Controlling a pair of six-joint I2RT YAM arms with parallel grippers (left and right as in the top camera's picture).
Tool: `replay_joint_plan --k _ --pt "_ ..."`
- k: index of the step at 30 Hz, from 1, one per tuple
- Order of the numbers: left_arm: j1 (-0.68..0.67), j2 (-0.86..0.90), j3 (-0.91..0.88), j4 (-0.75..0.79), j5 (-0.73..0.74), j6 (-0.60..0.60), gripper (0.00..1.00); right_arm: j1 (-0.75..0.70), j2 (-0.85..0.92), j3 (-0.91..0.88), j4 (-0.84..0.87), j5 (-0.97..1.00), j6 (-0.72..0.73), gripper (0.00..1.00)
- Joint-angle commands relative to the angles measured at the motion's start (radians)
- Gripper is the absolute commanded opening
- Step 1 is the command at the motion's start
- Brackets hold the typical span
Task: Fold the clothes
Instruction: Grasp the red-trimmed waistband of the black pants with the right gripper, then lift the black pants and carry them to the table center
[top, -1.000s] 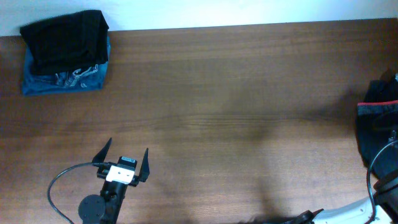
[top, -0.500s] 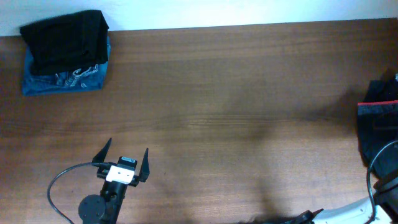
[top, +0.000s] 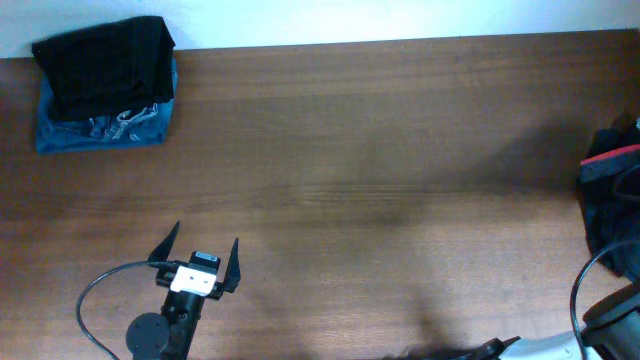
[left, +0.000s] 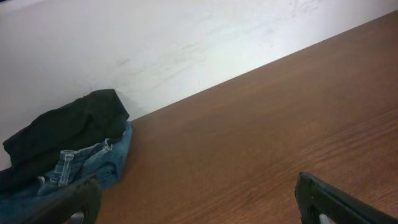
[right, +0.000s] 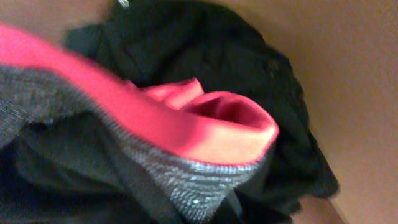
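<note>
My right gripper has the grey waistband (top: 608, 166) in its fingers, and the table's middle (top: 315, 155) is clear. It should keep going toward that middle and let go of the garment there.
A folded stack of clothes, black piece (top: 105, 60) on blue patterned piece (top: 110, 130), lies at the table's far left corner; the left wrist view shows it too (left: 62, 134). My left gripper (top: 206, 235) stands open near the front left, far from the stack, with nothing between its fingers (left: 329, 202). At the right edge lies a crumpled black garment (top: 608, 215) with a grey waistband (right: 186, 177) edged red-orange (right: 186, 127). In the right wrist view that waistband bunches up right at my right gripper and covers its fingers, which are shut on it.
The brown wooden table (top: 380, 150) stretches between the two piles. A white wall (left: 186, 43) runs along its far edge. A black cable (top: 95, 295) loops beside the left arm's base at the front.
The right gripper has shut on the waistband, which now sits lifted and tilted instead of flat at the right edge. The left arm and the folded stack have not moved.
</note>
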Motion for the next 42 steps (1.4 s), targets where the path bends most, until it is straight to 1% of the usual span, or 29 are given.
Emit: replay_joint_plan --k 1,6,9,12,14,20,26,33,39,42 --pt "0.004 -0.007 -0.004 -0.002 0.004 0.008 0.99 0.001 -0.082 0.024 0.042 -0.178 0.129 0.04" --pt "0.004 -0.007 -0.004 -0.002 0.004 0.008 0.99 0.001 -0.145 0.024 0.120 -0.328 0.297 0.04" --pt "0.004 -0.007 -0.004 -0.002 0.004 0.008 0.99 0.008 -0.181 0.024 0.191 -0.436 0.436 0.04" --pt "0.004 -0.007 -0.004 -0.002 0.004 0.008 0.99 0.036 -0.208 0.024 0.243 -0.494 0.539 0.04" --pt "0.004 -0.007 -0.004 -0.002 0.004 0.008 0.99 0.066 -0.220 0.024 0.255 -0.500 0.571 0.04" --pt "0.004 -0.007 -0.004 -0.002 0.004 0.008 0.99 0.190 -0.245 0.024 0.258 -0.510 0.571 0.04" --pt "0.004 -0.007 -0.004 -0.002 0.004 0.008 0.99 0.380 -0.250 0.024 0.272 -0.510 0.571 0.04" --pt "0.004 -0.007 -0.004 -0.002 0.004 0.008 0.99 0.698 -0.245 0.024 0.272 -0.494 0.570 0.04" --pt "0.004 -0.007 -0.004 -0.002 0.004 0.008 0.99 0.980 -0.210 0.024 0.277 -0.325 0.570 0.03" --pt "0.004 -0.007 -0.004 -0.002 0.004 0.008 0.99 1.128 -0.168 0.024 0.307 -0.256 0.570 0.04"
